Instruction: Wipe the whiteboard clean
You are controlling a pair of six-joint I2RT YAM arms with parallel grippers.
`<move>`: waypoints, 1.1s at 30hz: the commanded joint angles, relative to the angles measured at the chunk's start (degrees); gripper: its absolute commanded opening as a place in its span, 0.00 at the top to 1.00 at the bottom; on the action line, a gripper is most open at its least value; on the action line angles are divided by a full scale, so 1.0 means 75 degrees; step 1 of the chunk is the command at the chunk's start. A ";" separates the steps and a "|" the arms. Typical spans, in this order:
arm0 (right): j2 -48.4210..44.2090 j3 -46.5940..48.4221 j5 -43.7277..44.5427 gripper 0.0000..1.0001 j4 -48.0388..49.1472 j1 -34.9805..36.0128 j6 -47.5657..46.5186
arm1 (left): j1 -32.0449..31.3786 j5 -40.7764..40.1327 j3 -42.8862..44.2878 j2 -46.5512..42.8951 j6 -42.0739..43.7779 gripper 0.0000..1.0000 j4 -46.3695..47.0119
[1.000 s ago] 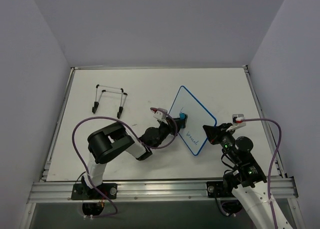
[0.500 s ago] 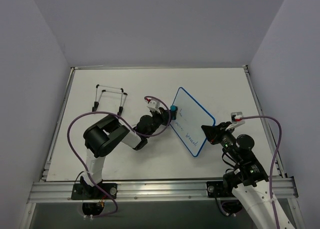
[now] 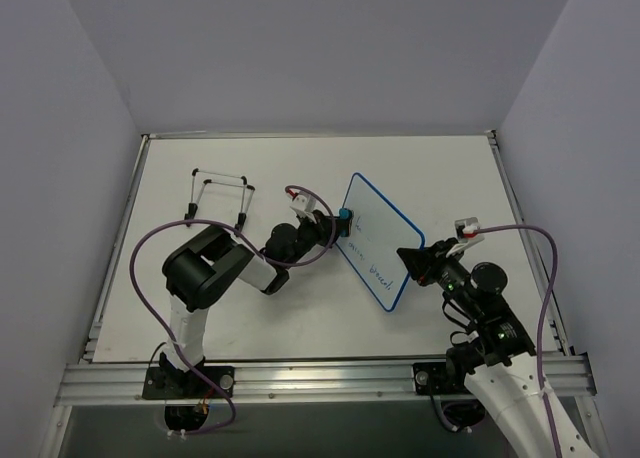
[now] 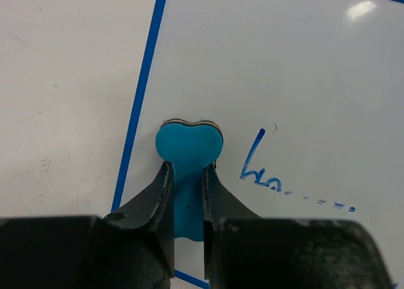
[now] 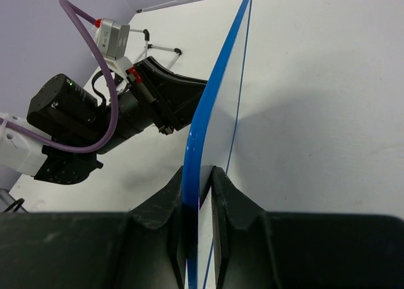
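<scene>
The eraser is near the blue rim point(image 4: 134, 118), beyond the leftover blue strokes point(image 4: 260, 176), so my left gripper should first sweep it back over them and then wipe the lower word.
The whiteboard point(image 3: 378, 240), white with a thin blue rim, stands tilted on its edge mid-table and bears blue handwriting. My right gripper point(image 3: 410, 258) is shut on its right edge; in the right wrist view the blue rim point(image 5: 208, 122) runs between the fingers. My left gripper point(image 3: 335, 228) is shut on a small blue eraser point(image 3: 345, 216) and presses it to the board's upper left part. In the left wrist view the eraser point(image 4: 188, 145) sits on the white surface just inside the rim, left of the blue writing point(image 4: 262, 172).
A grey wire stand point(image 3: 218, 200) sits at the back left of the white table point(image 3: 231, 315). Purple cables loop over both arms. Grey walls close in the table on three sides.
My left gripper has slid the eraser a short way up and left on the board, toward its upper left edge. The board has shifted slightly left with the right gripper.
</scene>
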 commanded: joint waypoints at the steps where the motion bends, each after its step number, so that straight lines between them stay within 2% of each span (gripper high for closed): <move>1: 0.0128 -0.0018 -0.2285 1.00 0.1534 0.0287 0.0818 | -0.0439 0.1096 -0.0011 -0.0241 -0.0026 0.98 0.0408; 16: 0.0351 -0.0288 -0.2344 1.00 0.1992 0.0299 0.1053 | -0.1376 0.0721 -0.0128 -0.1261 0.0361 0.98 0.0045; 22: 0.0234 -0.0207 -0.2309 1.00 0.2040 0.0299 0.1241 | -0.1260 0.0323 -0.0444 -0.1121 0.0185 0.98 0.0220; 27: 0.0186 -0.0148 -0.2461 1.00 0.2179 0.0299 0.1404 | -0.0839 -0.0825 -0.0970 -0.1273 -0.0026 0.98 -0.0189; 33: 0.0280 -0.0241 -0.2450 1.00 0.2403 0.0299 0.1417 | -0.0486 -0.1060 -0.1487 -0.1402 -0.0050 0.98 -0.0177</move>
